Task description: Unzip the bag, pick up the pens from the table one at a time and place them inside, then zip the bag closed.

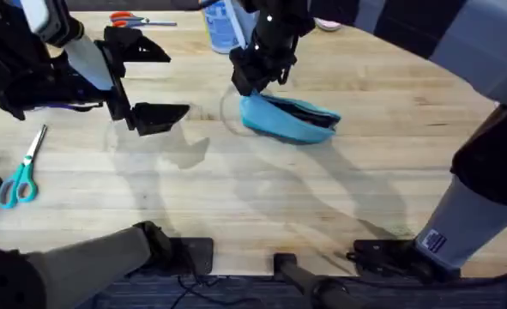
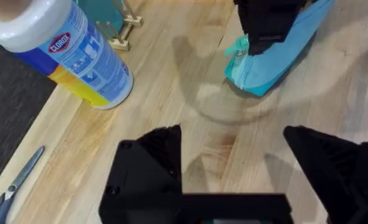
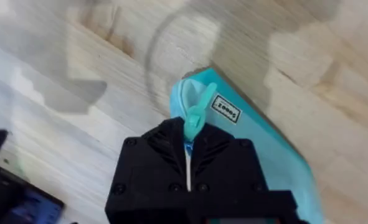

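My gripper is going to pull the turquoise pull tab, and the dark gap (image 1: pixel 310 113) lies ahead of it, so the bag (image 1: pixel 280 126) will zip shut to its far end.
The light-blue bag (image 1: pixel 287 122) lies on the table (image 1: pixel 262 197) at centre back, with a dark gap along its top. My right gripper (image 1: pixel 250 84) stands over the bag's left end. In the right wrist view it (image 3: pixel 188 135) is shut on the turquoise pull tab (image 3: pixel 195 118) at the end of the bag (image 3: pixel 264 149). My left gripper (image 1: pixel 150 81) hovers open at the left, apart from the bag. The left wrist view has its open gripper (image 2: pixel 233 165) facing the bag (image 2: pixel 277 65) and the right gripper (image 2: pixel 268 25). The pens are out of view.
A blue-and-white wipes canister (image 1: pixel 223 26) stands at the back near the bag, also (image 2: pixel 78 56). Orange-handled scissors (image 1: pixel 137 19) lie at the back left. Teal scissors (image 1: pixel 20 176) lie at the left edge. A small wooden rack (image 2: pixel 124 28) sits to the right of the canister.
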Controlling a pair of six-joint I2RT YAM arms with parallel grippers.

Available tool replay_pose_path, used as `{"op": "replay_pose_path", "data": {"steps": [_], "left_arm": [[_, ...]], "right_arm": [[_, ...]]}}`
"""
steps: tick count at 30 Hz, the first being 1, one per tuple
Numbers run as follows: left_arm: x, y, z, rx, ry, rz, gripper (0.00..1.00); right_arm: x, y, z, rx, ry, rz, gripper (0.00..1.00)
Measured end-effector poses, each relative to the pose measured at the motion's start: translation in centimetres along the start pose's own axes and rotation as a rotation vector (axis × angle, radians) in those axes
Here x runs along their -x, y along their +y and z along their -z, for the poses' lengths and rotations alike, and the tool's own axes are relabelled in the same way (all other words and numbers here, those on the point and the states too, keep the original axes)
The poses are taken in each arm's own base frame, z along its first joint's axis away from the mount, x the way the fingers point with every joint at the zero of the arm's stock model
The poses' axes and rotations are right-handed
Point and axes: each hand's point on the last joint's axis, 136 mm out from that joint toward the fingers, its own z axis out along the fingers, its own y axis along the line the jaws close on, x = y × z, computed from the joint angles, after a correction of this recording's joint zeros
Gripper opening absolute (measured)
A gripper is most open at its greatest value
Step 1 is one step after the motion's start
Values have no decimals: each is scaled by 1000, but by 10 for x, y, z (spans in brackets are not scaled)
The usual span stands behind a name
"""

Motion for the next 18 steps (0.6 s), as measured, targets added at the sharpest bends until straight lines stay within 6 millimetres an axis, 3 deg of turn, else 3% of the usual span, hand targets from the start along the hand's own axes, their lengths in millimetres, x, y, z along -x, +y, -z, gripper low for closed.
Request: {"op": "replay_pose_path", "data": {"steps": [11,18], "left_arm": [[0,0,0,0,0,0,993],[0,0,0,0,0,0,993]], "right_arm": [[-5,4,0,22,26,-397,31],[-3,11,0,68,32,-490,31]]}}
